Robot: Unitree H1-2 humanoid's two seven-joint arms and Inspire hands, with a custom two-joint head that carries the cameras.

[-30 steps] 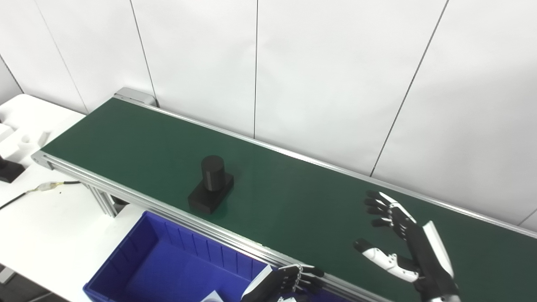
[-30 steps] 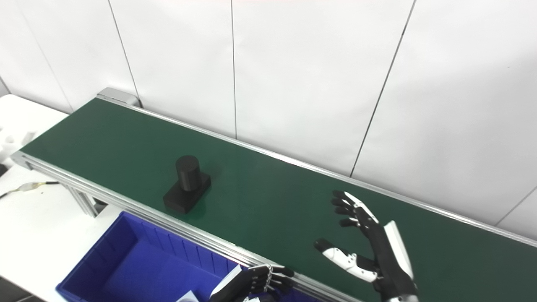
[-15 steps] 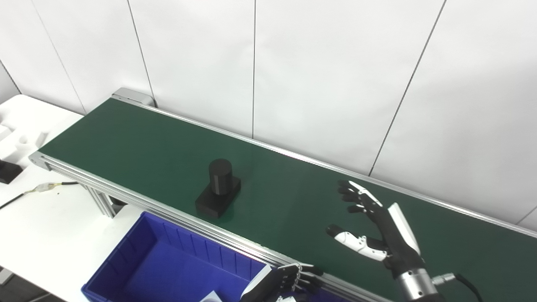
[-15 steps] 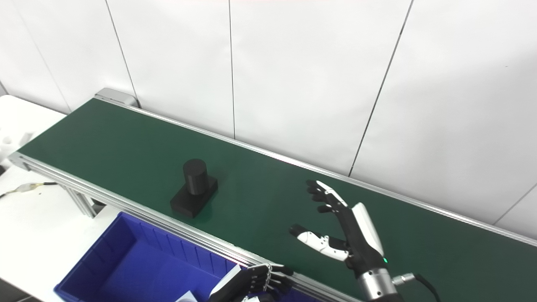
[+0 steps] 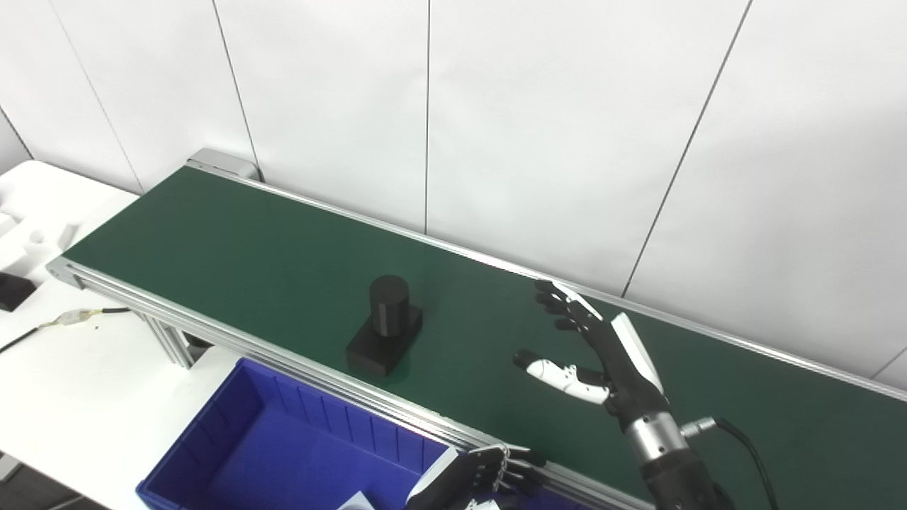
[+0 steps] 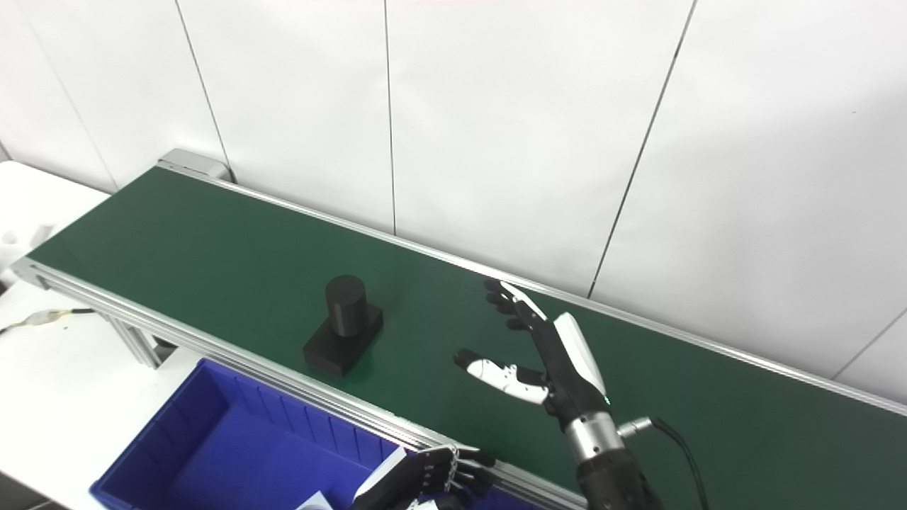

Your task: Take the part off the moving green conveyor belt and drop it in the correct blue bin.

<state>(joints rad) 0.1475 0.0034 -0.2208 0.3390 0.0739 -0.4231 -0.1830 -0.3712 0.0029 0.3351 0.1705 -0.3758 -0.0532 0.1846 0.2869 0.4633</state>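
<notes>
The cylinder's foot [image 5: 390,331] merges with the matching black base. The flat rectangular base [image 5: 372,351] will come up too when I lift the cylinder.
A black part [image 5: 385,326], an upright cylinder on a flat rectangular base, rides on the green conveyor belt [image 5: 234,244] near its front rail. My right hand [image 5: 599,350] hovers over the belt to the right of the part, open, fingers spread and thumb pointing toward it, with a clear gap between them. My left hand [image 5: 489,476] rests at the bottom edge by the belt's front rail, fingers extended and holding nothing. A blue bin [image 5: 283,453] stands below the belt's front rail, in front of the part.
A white table [image 5: 78,382] lies at the left with white foam blocks [image 5: 28,234], a small black object [image 5: 10,290] and a cable [image 5: 67,319]. A white panelled wall runs right behind the belt. A cable [image 5: 744,446] trails from my right wrist.
The part has ridden the belt to the right. My right hand has reached forward and to the left toward it, staying open. The left hand has not moved.
</notes>
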